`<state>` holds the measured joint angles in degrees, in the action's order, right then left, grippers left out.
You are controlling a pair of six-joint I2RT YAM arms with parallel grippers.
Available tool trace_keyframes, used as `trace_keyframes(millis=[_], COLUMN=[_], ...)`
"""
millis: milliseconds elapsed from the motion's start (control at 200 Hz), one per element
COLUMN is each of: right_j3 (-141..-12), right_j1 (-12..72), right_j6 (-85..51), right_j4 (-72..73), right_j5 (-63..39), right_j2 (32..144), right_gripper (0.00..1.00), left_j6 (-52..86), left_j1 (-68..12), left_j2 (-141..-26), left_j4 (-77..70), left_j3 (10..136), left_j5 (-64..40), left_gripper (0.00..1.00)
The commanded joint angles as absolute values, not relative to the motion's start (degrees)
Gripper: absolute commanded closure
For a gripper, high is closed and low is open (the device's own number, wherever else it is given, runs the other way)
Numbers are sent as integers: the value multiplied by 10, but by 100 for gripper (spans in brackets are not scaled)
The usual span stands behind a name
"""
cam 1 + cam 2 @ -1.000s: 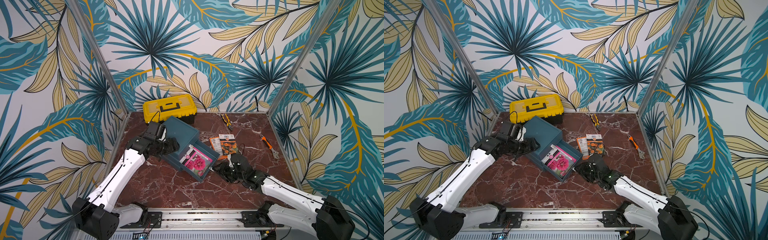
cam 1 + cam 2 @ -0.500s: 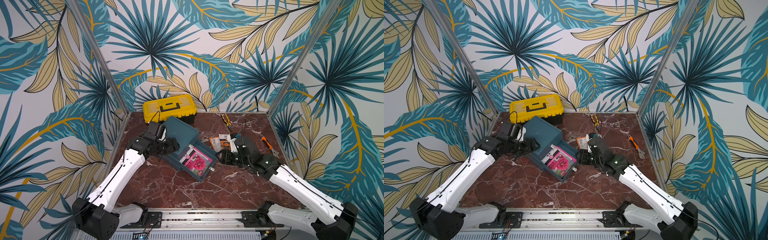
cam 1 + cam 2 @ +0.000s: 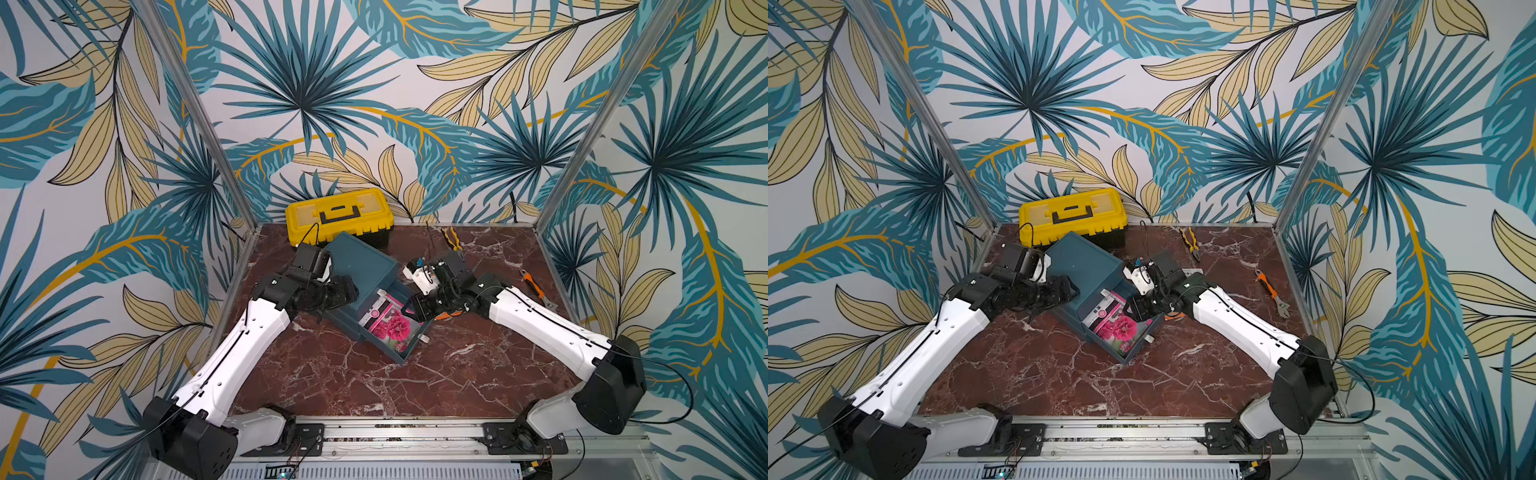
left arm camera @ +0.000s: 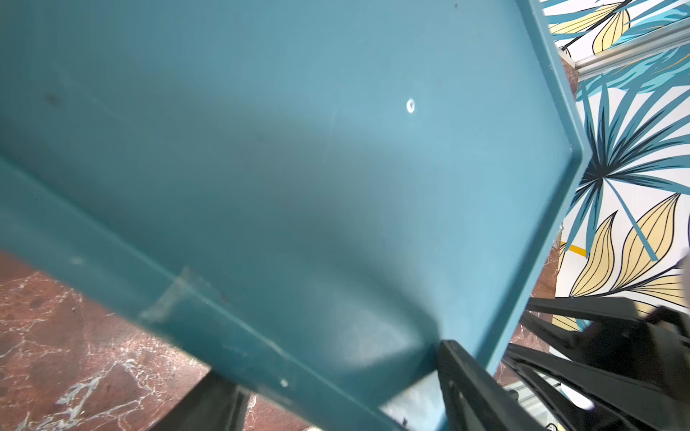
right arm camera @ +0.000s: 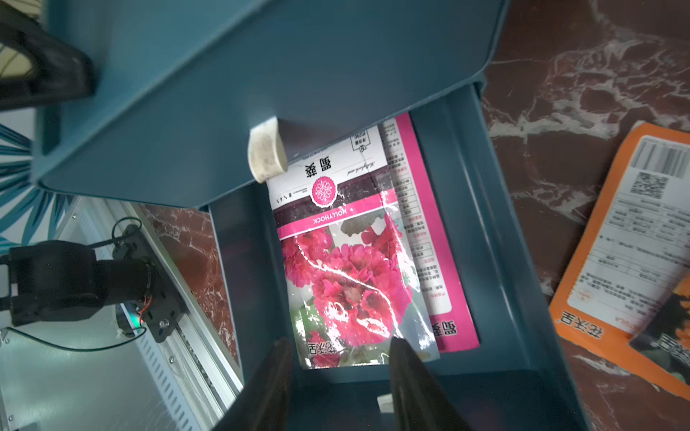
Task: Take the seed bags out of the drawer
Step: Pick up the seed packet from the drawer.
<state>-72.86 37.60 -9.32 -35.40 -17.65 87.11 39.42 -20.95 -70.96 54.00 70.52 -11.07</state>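
I should keep moving my right gripper down and close it on the flower seed bag's long edge (image 5: 413, 262), as the flower seed bag (image 5: 348, 273) is on top of the other bag.
A teal cabinet (image 3: 357, 266) stands mid-table with its drawer (image 3: 417, 338) pulled out. In the right wrist view two magenta seed bags lie in the drawer (image 5: 496, 261): one flower side up (image 5: 347, 276), and beneath it one with its label showing (image 5: 429, 239). My right gripper (image 5: 341, 369) (image 3: 412, 309) hovers open over the drawer's front end, and nothing is between its fingers. Orange seed bags (image 5: 627, 253) lie on the table beside the drawer; in both top views my right arm mostly hides them. My left gripper (image 4: 336, 392) (image 3: 345, 293) is open at the cabinet's left side.
A yellow toolbox (image 3: 338, 218) stands behind the cabinet at the back wall. Pliers (image 3: 451, 237) lie at the back of the table and an orange wrench (image 3: 534, 286) near the right wall. Patterned walls close in three sides, and a metal rail (image 3: 395, 434) runs along the front.
My right arm has swung from the table in front of the drawer, past the orange bags, to a place over the open drawer. The left arm and the cabinet have not moved.
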Motion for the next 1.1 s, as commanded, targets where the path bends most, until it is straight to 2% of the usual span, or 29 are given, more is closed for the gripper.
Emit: trace_keyframes(millis=[0,336,1097], right_j3=[-728,-727,-763], right_j1=[380,379,377], right_j6=[-65,-62,-56], right_j4=[-362,-346,-326], right_j5=[-195,-171,-138], right_j2=[889,936,1008], right_gripper=[55,56,44], left_j6=[394,395,394], left_j1=[-211,-211,-211], left_j2=[-701,-702,-702], left_j4=[565,566,576], left_j3=[686,689,694], left_j5=[-94,-93,-90], left_gripper=[19,19,19])
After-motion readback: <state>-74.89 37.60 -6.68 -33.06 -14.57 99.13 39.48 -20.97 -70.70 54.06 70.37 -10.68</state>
